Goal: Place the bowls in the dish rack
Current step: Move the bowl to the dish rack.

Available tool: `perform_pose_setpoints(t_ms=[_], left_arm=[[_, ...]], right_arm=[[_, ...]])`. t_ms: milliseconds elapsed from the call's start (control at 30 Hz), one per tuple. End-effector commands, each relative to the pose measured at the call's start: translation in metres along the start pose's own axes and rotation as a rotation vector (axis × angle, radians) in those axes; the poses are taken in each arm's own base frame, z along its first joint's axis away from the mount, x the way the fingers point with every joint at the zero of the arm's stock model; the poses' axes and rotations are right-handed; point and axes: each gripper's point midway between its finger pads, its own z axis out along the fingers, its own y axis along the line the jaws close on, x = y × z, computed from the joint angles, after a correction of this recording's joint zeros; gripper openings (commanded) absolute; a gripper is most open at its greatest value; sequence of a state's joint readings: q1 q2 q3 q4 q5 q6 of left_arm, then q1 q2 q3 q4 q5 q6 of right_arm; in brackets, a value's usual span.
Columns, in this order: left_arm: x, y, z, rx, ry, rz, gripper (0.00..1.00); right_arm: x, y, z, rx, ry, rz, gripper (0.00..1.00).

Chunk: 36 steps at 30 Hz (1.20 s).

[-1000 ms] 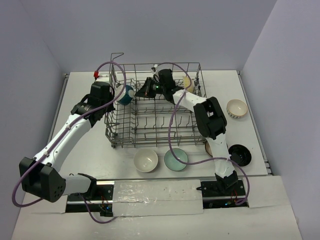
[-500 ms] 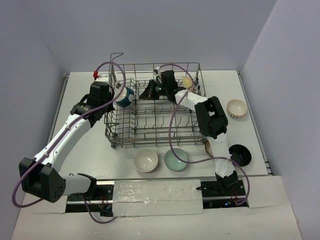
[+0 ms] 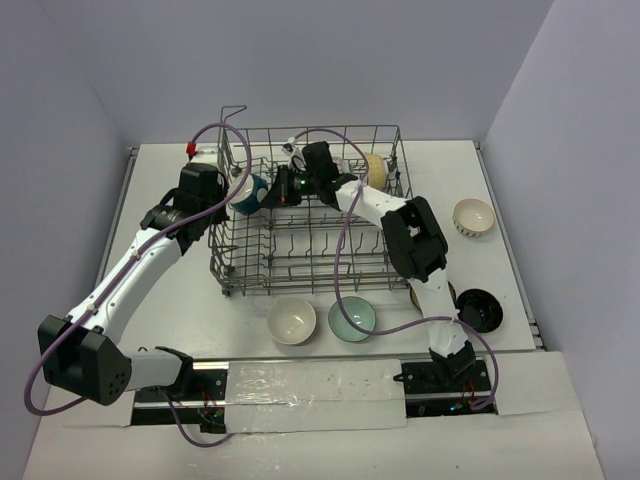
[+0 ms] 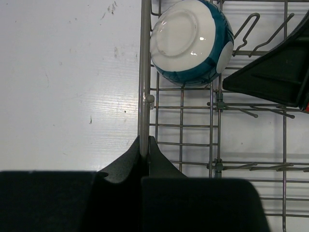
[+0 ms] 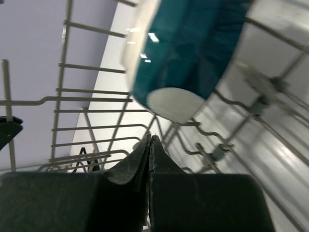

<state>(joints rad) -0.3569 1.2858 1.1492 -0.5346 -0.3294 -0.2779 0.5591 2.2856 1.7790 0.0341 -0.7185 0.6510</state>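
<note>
The blue bowl [image 3: 246,194] leans crooked short of the rack's back corner, so my shut right gripper should nudge the bowl's near side [image 4: 193,76] farther back while my left gripper steadies the rack's side rail.
The dish rack [image 3: 310,235] stands mid-table. A blue bowl [image 3: 250,190] lies on its side among the tines at the rack's back left; it also shows in the left wrist view [image 4: 190,41] and the right wrist view [image 5: 188,53]. A cream bowl [image 3: 375,168] sits at the back right of the rack. My left gripper [image 3: 222,200] is shut on the rack's left rim wire [image 4: 144,96]. My right gripper [image 3: 268,194] is inside the rack, shut and empty [image 5: 150,140], right beside the blue bowl.
On the table in front of the rack are a white bowl [image 3: 292,321] and a pale green bowl [image 3: 352,319]. To the right are a patterned bowl [image 3: 474,217], a black bowl [image 3: 479,310] and a tan bowl [image 3: 417,296] half hidden by my right arm.
My right gripper has moved left across the back of the rack, up to the blue bowl. The left arm and the other bowls have not moved; the blue bowl has shifted slightly toward the front.
</note>
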Motion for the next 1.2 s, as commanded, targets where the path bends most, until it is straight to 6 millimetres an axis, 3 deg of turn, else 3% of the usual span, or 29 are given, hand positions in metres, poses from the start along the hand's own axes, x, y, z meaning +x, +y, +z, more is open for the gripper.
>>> perform_pose_setpoints(t_ms=[0,167,200,267,333,367,700,800,833,867,933,1033,1167], left_arm=[[-0.003,0.020,-0.003,-0.065,-0.017,-0.007,0.00],[-0.002,0.018,-0.004,-0.054,-0.019,-0.009,0.00],[-0.002,0.018,-0.004,-0.052,-0.019,-0.009,0.00],[0.000,0.018,-0.004,-0.050,-0.015,-0.006,0.00],[0.000,0.018,-0.004,-0.049,-0.015,-0.006,0.00],[0.000,0.017,-0.003,-0.048,-0.013,-0.004,0.00],[0.003,0.016,0.000,-0.041,-0.005,0.005,0.00],[0.004,0.015,0.001,-0.036,-0.001,0.007,0.00],[0.004,0.015,0.001,-0.036,0.001,0.008,0.00],[0.003,0.016,0.001,-0.038,-0.004,0.005,0.00],[0.003,0.016,0.001,-0.034,-0.007,0.002,0.00],[0.003,0.014,0.001,-0.023,-0.002,0.001,0.00],[0.001,0.014,0.001,-0.017,-0.006,-0.002,0.00]], right_arm=[[-0.012,0.032,0.005,-0.067,-0.008,-0.067,0.00],[-0.013,0.026,0.022,-0.067,0.001,-0.049,0.00],[-0.021,0.033,0.025,-0.076,-0.015,-0.068,0.00],[-0.019,0.020,0.033,-0.031,-0.006,-0.049,0.00],[-0.030,0.025,0.035,-0.036,-0.026,-0.054,0.00],[-0.027,0.018,0.039,-0.019,-0.020,-0.043,0.00],[-0.042,0.011,0.044,0.006,-0.054,-0.049,0.02],[-0.039,0.007,0.045,0.005,-0.038,-0.047,0.01],[-0.041,0.015,0.042,-0.011,-0.046,-0.067,0.01],[-0.030,0.007,0.042,-0.005,-0.029,-0.056,0.01],[-0.031,0.018,0.034,-0.039,-0.048,-0.079,0.01],[-0.020,0.009,0.035,-0.025,-0.008,-0.084,0.01],[-0.021,0.005,0.035,-0.022,-0.010,-0.079,0.01]])
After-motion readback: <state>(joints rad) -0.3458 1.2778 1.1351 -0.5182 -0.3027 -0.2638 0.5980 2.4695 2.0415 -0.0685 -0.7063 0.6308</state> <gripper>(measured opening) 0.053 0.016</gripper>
